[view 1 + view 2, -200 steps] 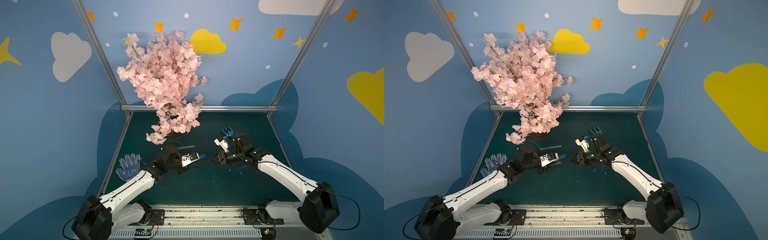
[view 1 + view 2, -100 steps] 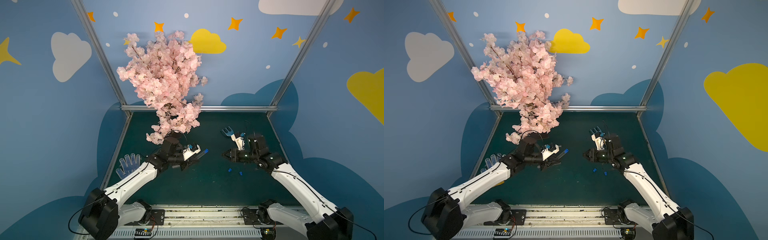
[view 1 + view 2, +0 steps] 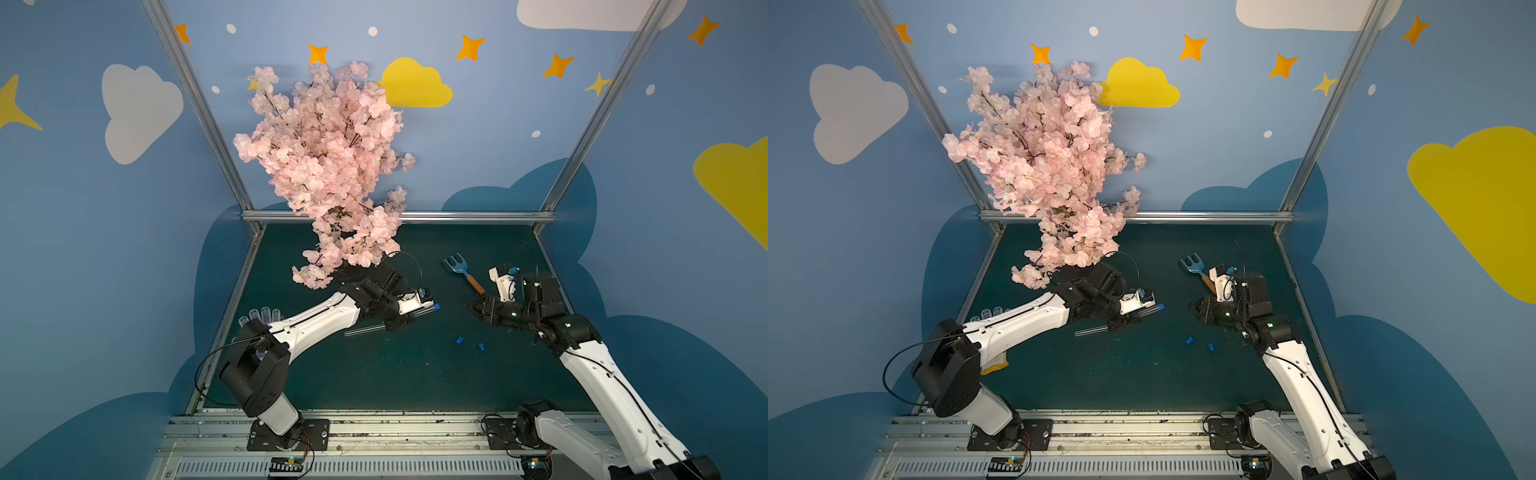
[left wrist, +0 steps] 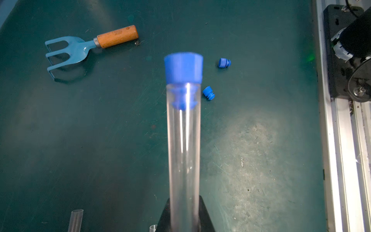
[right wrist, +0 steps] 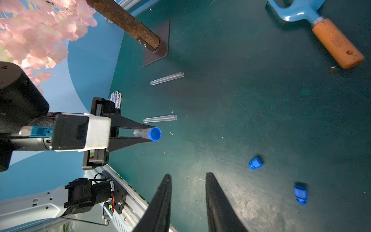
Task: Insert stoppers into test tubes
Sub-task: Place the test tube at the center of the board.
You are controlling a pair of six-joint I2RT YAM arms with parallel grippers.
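Note:
The blue stopper is in the test tube's opening, so my left gripper goes on moving the tube down until it lies on the open green mat.
My left gripper is shut on a clear test tube, held above the mat with a blue stopper seated in its mouth. In the right wrist view the stopper faces my right gripper, which is open, empty and apart from it, to its right in both top views. Two loose stoppers lie on the green mat between the arms. Two more test tubes lie empty beyond the left gripper; one shows in a top view.
A blue garden fork with an orange handle lies at the back right, close to my right wrist. The pink blossom tree overhangs the back left, its base plate on the mat. A dotted glove lies at the left edge.
My right gripper has drawn back to the right, away from the tube's stoppered end. My left gripper has carried the tube a little to the right, stopper still in.

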